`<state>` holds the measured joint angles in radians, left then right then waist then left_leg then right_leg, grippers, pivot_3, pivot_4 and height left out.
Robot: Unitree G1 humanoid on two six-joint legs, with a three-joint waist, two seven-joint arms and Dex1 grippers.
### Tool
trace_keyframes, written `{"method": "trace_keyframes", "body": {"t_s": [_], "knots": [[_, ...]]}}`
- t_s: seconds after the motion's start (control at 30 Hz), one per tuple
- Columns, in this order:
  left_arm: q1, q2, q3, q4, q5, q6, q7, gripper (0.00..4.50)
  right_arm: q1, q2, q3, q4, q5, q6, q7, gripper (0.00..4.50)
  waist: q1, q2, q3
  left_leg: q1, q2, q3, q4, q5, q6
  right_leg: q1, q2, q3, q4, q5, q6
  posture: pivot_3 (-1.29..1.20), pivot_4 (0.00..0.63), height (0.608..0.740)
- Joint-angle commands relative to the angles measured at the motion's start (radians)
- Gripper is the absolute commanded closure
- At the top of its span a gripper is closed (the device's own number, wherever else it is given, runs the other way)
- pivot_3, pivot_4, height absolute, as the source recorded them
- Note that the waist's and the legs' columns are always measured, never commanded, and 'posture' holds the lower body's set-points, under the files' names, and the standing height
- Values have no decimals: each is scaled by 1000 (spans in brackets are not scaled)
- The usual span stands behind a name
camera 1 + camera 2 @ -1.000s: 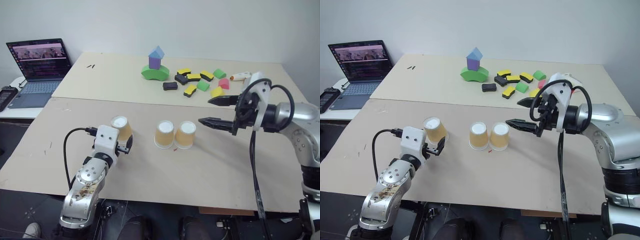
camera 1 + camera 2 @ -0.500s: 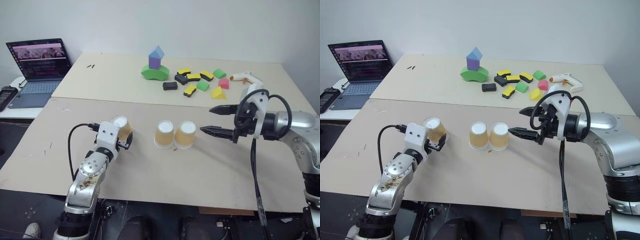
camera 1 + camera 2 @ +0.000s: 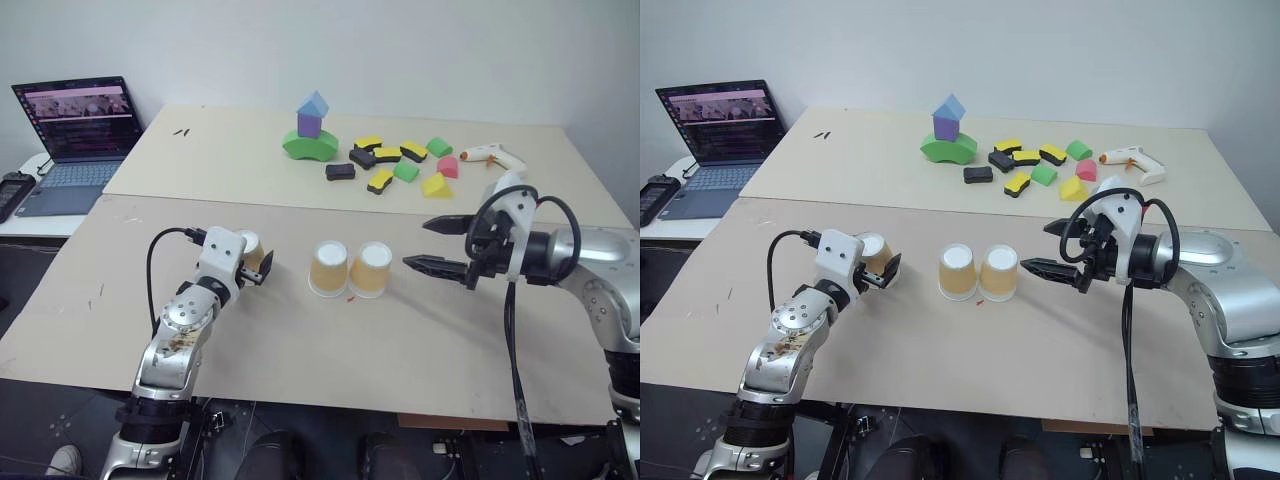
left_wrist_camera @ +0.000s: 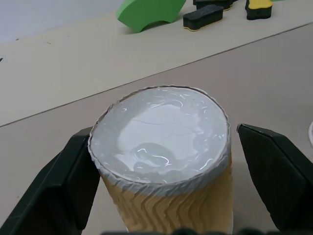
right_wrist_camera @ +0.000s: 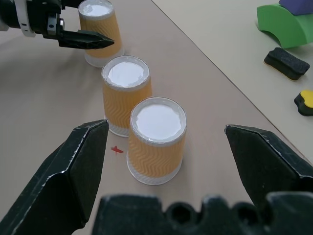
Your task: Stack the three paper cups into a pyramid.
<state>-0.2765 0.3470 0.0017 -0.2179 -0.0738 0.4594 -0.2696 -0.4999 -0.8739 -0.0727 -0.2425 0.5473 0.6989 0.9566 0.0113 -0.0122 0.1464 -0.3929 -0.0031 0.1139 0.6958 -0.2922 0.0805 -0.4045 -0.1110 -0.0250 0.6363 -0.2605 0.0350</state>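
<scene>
I expect the third cup [image 3: 251, 249] to stay steady across both cups when I put it there, because the flat bases of the touching pair [image 3: 353, 254] are close together and level.
Three tan paper cups stand upside down on the near board. Two of them [image 3: 329, 268] [image 3: 371, 270] are side by side at the middle, touching. The third cup [image 3: 248, 244] stands alone to their left. My left gripper [image 3: 256, 268] is open, level, with one finger on each side of that cup [image 4: 161, 161]; a finger [image 4: 58, 186] lies close against its side. My right gripper [image 3: 415, 244] is open, hanging just right of the pair and pointing at it; the nearer cup [image 5: 156, 139] lies between its spread fingers but beyond the tips.
On the far board stand a blue-purple-green block tower [image 3: 311, 130], several loose foam blocks [image 3: 390, 160] and a white glue gun [image 3: 492, 153]. An open laptop [image 3: 75, 130] sits on a side table at the far left. A small red mark [image 3: 349, 297] lies in front of the pair.
My left arm has reached forward, so its open fingers now flank the lone cup. My right gripper has sunk a little beside the pair. The cups have not moved.
</scene>
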Motion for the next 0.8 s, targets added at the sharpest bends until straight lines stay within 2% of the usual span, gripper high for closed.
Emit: {"method": "trace_keyframes", "body": {"t_s": [0.03,0.23,0.33,0.37,0.63,0.8], "knots": [[-22,-4,13,-21,-7,-12,-5,0,-3,-13,-49,-22,1,-20,-7,64,0,0,0,0,0,0,0,0,0,0,0,0,0,0,0,0,150,740],[-22,-10,16,-29,-17,-4,-8,0,3,-11,-46,-24,-1,-21,-12,64,0,0,0,0,0,0,0,0,0,0,0,0,0,0,0,0,150,740],[-20,-9,16,-31,-16,0,-10,680,4,-11,-47,-24,-1,-20,-14,0,0,0,0,0,0,0,0,0,0,0,0,0,0,0,0,0,150,740],[-20,-9,16,-31,-16,1,-10,1072,4,-11,-47,-24,-1,-20,-14,0,0,0,0,0,0,0,0,0,0,0,0,0,0,0,0,0,150,740],[-38,-7,18,-20,-13,-7,-13,1072,6,-4,-48,-21,-5,-21,-25,0,0,0,0,0,0,0,0,0,0,0,0,0,0,0,0,0,150,740],[-210,45,59,92,-59,-49,-98,1072,0,16,-39,-19,-12,-18,-51,0,2,0,0,-1,0,0,2,0,0,0,1,-2,2,0,0,0,150,740]]}}
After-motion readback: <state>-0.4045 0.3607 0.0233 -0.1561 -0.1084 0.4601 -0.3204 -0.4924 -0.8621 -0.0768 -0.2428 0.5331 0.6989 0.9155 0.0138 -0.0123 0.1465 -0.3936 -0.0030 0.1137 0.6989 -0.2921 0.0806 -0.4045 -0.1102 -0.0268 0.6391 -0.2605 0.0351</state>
